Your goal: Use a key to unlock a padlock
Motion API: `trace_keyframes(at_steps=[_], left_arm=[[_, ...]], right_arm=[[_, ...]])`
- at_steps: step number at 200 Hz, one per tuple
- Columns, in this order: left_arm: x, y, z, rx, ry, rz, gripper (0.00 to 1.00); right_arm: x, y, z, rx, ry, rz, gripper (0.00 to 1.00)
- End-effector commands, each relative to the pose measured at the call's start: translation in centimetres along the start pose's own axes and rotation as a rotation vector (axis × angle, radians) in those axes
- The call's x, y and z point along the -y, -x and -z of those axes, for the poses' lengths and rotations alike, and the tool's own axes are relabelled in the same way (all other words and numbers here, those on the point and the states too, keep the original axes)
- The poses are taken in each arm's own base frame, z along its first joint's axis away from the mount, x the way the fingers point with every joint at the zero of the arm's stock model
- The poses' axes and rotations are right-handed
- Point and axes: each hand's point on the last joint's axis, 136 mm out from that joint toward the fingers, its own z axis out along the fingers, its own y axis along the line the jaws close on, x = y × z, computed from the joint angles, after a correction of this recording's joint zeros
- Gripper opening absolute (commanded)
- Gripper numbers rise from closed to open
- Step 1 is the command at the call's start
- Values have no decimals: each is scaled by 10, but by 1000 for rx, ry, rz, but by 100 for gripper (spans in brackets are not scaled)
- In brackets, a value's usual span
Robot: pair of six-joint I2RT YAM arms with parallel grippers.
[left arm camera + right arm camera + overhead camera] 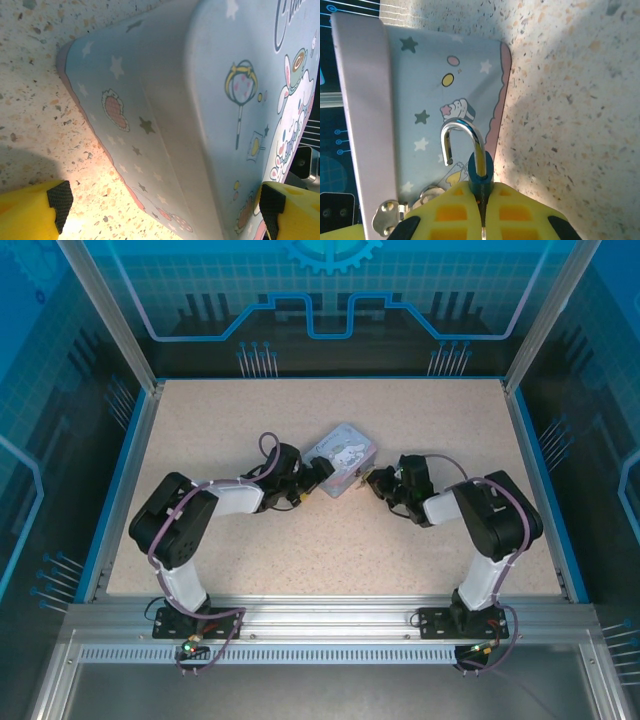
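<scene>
My right gripper should keep pulling the padlock away until it reaches clear speckled table [394, 528], then let go, as the open chrome shackle [459, 123] clears the metal hasp.
My right gripper [482, 192] is shut on the padlock [481, 175], a small blue body pinched between the yellow fingers. Its chrome shackle [462, 132] stands up with the free end swung out of the body, in front of the pale-blue cartoon tin [435, 100]. The key is hidden. From above, the right gripper [372, 480] meets the tin [343, 455] at its right corner. My left gripper [322, 472] is at the tin's left corner. It is open wide [166, 207]: one pad [60, 205] is over bare table and the other pad [272, 207] is by the lid, with the tin's edge [165, 125] between them.
A metal hasp [387, 217] and a small ring [427, 195] sit on the tin's side near my right fingers. The speckled table [250, 410] is bordered by blue edging and an aluminium frame [320, 615] along the near side.
</scene>
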Motion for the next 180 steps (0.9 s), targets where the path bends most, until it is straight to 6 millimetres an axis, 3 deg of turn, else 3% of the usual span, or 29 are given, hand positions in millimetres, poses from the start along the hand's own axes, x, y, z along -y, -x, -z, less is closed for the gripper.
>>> trace_keyframes(at_steps=[1, 39, 101, 180], left_arm=[[-49, -23, -5, -72, 152, 41, 96], [-43, -20, -1, -67, 141, 24, 97], [-17, -16, 14, -58, 87, -13, 99], [8, -13, 54, -24, 29, -56, 99]], right_arm=[[-4, 2, 6, -27, -8, 42, 0], [2, 3, 20, -21, -8, 38, 0], [17, -15, 50, -83, -68, 66, 0], [51, -35, 76, -134, -151, 57, 3]])
